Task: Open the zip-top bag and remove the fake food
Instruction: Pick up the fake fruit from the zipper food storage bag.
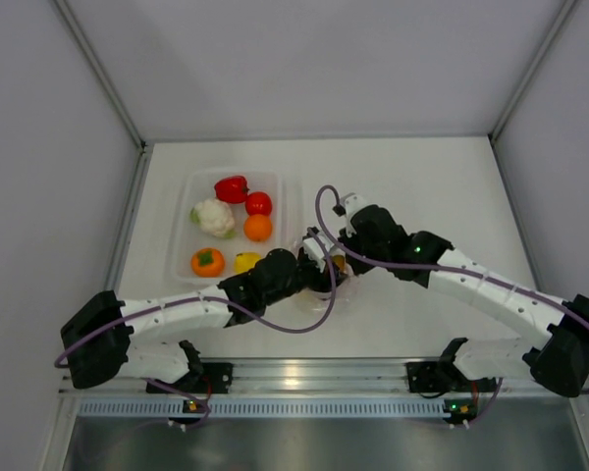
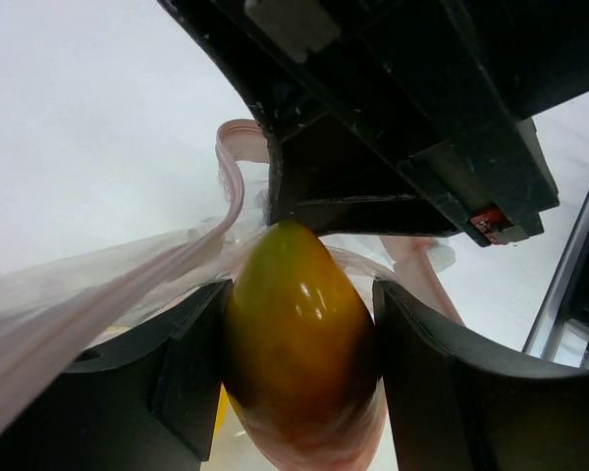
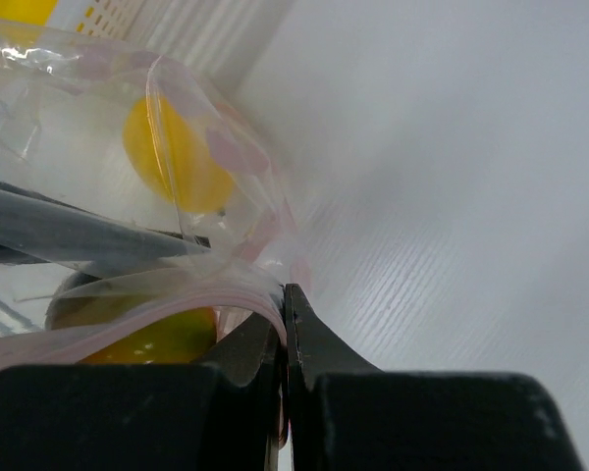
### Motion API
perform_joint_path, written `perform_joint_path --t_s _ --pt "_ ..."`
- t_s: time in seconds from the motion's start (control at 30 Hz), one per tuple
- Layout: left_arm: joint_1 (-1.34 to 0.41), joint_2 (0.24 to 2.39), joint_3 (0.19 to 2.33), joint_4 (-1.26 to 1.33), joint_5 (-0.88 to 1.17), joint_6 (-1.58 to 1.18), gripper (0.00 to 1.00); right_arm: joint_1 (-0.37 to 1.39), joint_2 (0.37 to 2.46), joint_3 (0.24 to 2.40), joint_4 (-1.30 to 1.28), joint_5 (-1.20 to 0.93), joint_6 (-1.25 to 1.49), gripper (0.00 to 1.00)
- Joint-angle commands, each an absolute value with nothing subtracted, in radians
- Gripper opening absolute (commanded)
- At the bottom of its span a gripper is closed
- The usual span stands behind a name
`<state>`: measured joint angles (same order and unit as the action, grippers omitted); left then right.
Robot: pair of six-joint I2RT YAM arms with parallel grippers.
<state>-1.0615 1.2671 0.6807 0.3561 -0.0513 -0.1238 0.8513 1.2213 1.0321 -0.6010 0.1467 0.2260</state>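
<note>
The robot's right gripper and the bag's zip edge are crowding the fruit's tip, so next the right gripper pulls the zip edge away before the left gripper lifts the fruit out.
The zip-top bag lies crumpled between the two arms, and its pink strip runs past my left fingers. My left gripper reaches into the bag's mouth and is shut on a glossy yellow-orange fruit, a piece of the fake food. Both pads touch the fruit's sides. My right gripper is shut on the bag's pink zip edge and holds it up. Another yellow fruit shows through the clear film. In the top view the grippers hide most of the held fruit.
A white basket with slotted sides at the back left holds a red pepper, a tomato, a cauliflower, an orange, a persimmon and a lemon. White walls enclose the table on three sides.
</note>
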Motion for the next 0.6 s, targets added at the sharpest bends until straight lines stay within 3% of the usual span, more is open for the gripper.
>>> perform_joint_path --t_s 0.0,0.13,0.33,0.37,0.57 --pt "-1.066 1.221 0.735 0.463 -0.11 -0.084 0.0 0.861 1.239 1.048 -0.675 0.201 0.193 0.0" --pt "-1.066 1.207 0.721 0.472 -0.232 -0.098 0.0 0.862 1.207 1.028 -0.641 0.209 0.218 0.0" --pt "-1.068 1.154 0.634 0.558 -0.005 -0.106 0.0 0.793 1.175 1.028 -0.58 0.256 0.238 0.0" --pt "-1.066 1.158 0.634 0.557 0.106 -0.109 0.0 0.787 1.169 1.034 -0.572 0.249 0.238 0.0" --pt "-1.066 1.212 0.647 0.557 0.305 -0.126 0.0 0.785 1.144 1.156 -0.558 0.128 0.2 0.0"
